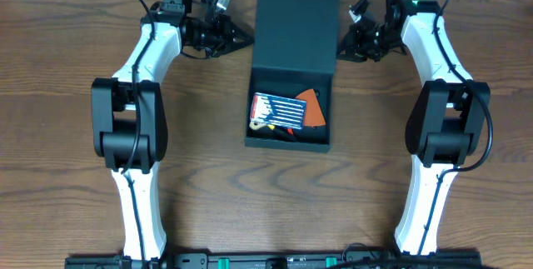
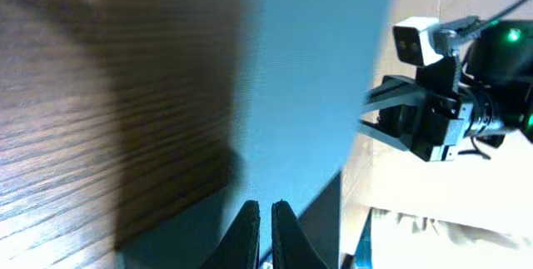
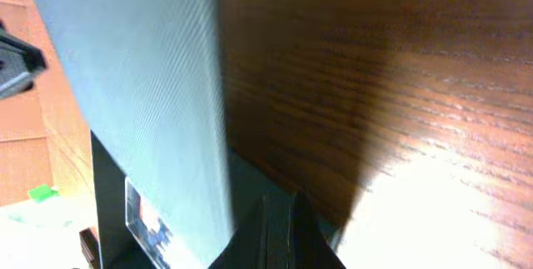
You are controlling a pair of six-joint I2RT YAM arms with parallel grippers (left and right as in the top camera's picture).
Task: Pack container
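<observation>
The lid (image 1: 296, 21) is leaning back with my left gripper's fingers only beside its edge (image 1: 255, 34), so next I lower both grippers and push the lid up and over the container.
The dark teal-black container (image 1: 290, 142) sits open at the table's middle, its flap lid (image 1: 297, 23) raised toward the back. Inside lie a blue flat case of white-tipped bits (image 1: 277, 109), an orange piece (image 1: 315, 107) and small yellow and red items (image 1: 279, 132). My left gripper (image 1: 247, 41) is shut, tips at the lid's left edge; the left wrist view shows its fingers (image 2: 264, 206) against the lid (image 2: 316, 77). My right gripper (image 1: 341, 52) is shut at the lid's right edge; its fingers (image 3: 279, 201) sit beside the lid (image 3: 141, 77).
Brown wooden table (image 1: 216, 186) all round the box. The right arm's wrist and camera (image 2: 433, 111) show past the lid in the left wrist view. Both arm bases stand at the table's front edge.
</observation>
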